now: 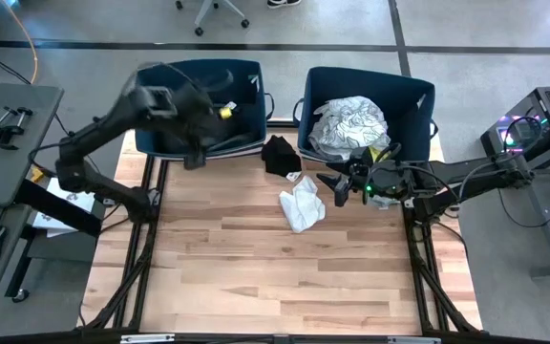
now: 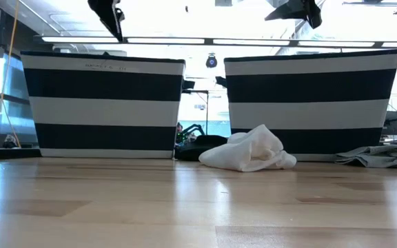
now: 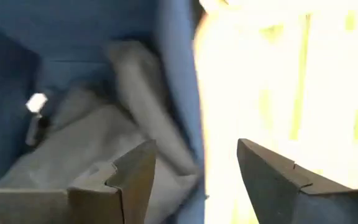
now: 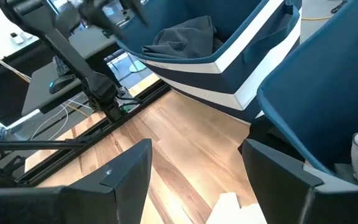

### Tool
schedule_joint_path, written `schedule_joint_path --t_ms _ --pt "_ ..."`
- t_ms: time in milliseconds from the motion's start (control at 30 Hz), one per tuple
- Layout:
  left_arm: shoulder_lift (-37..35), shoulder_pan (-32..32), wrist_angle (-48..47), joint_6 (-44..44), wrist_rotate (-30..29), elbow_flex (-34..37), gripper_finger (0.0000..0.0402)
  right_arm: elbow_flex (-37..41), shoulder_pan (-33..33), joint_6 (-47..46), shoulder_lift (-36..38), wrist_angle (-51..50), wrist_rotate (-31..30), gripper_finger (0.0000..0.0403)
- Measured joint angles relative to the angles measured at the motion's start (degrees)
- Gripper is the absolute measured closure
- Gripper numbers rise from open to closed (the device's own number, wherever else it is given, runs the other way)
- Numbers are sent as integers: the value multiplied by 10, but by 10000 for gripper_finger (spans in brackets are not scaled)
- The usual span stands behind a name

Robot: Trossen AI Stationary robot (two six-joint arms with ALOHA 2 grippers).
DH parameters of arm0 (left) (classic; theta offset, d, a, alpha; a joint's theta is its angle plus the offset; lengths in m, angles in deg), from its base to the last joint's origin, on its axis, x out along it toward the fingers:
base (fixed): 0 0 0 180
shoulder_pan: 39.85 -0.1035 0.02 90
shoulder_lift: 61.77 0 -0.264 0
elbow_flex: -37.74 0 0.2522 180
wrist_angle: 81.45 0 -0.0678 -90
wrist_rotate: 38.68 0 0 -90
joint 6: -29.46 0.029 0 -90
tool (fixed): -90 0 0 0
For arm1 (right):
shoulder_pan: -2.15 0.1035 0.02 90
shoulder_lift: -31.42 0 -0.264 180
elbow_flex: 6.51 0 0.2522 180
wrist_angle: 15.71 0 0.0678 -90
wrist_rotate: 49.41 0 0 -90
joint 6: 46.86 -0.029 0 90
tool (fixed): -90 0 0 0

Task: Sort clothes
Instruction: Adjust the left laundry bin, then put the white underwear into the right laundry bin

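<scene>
The white garment (image 1: 302,205) comes close to the black garment only at its far tip (image 1: 304,182), so the white garment will come up by itself when I lift it.
My left gripper (image 1: 196,153) hangs open and empty over the near wall of the left navy bin (image 1: 156,76). Its wrist view shows dark grey clothes (image 3: 92,149) lying in that bin between the open fingers. My right gripper (image 1: 337,188) is open and empty above the table, just right of a white garment (image 1: 302,205), whose edge also shows in the right wrist view (image 4: 229,208). A black garment (image 1: 280,155) lies between the bins. Light patterned clothes (image 1: 349,124) and a bit of neon yellow (image 1: 378,153) fill the right bin (image 1: 418,91).
The two striped bins (image 2: 102,103) (image 2: 312,103) stand along the table's far edge. A grey garment (image 2: 381,155) lies on the table by the right bin's near right corner. The near half of the wooden table (image 1: 285,277) is bare.
</scene>
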Motion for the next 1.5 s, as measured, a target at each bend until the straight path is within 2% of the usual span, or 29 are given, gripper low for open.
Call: schedule_joint_path --t_ms 100,233,367,433,567,733,833,1033,1200,1333,1500 --pt "0 36 46 -40 -49 63 193 0 0 2 0 0 0 164" --pt "1 50 127 -103 -70 153 194 0 0 2 0 0 0 164" --pt "5 58 129 -141 -125 203 220 0 0 1 0 0 1 164" --pt "5 65 115 -153 -131 208 262 0 0 0 0 0 3 164" --pt "5 92 74 -188 -115 194 377 0 0 0 0 0 3 164" --pt "4 133 25 -284 -87 161 388 0 0 1 0 0 3 164" --pt "2 144 18 -310 -88 157 398 0 0 0 0 0 4 164" --pt "5 140 27 -251 -106 169 379 0 0 1 0 0 5 164" --pt "-6 124 -6 -270 -84 154 321 0 0 2 0 0 5 164" --pt "-6 118 -49 -304 -54 79 263 0 0 22 0 0 13 164" --pt "-7 140 -37 -319 -10 -39 230 0 0 136 -8 -16 131 164"
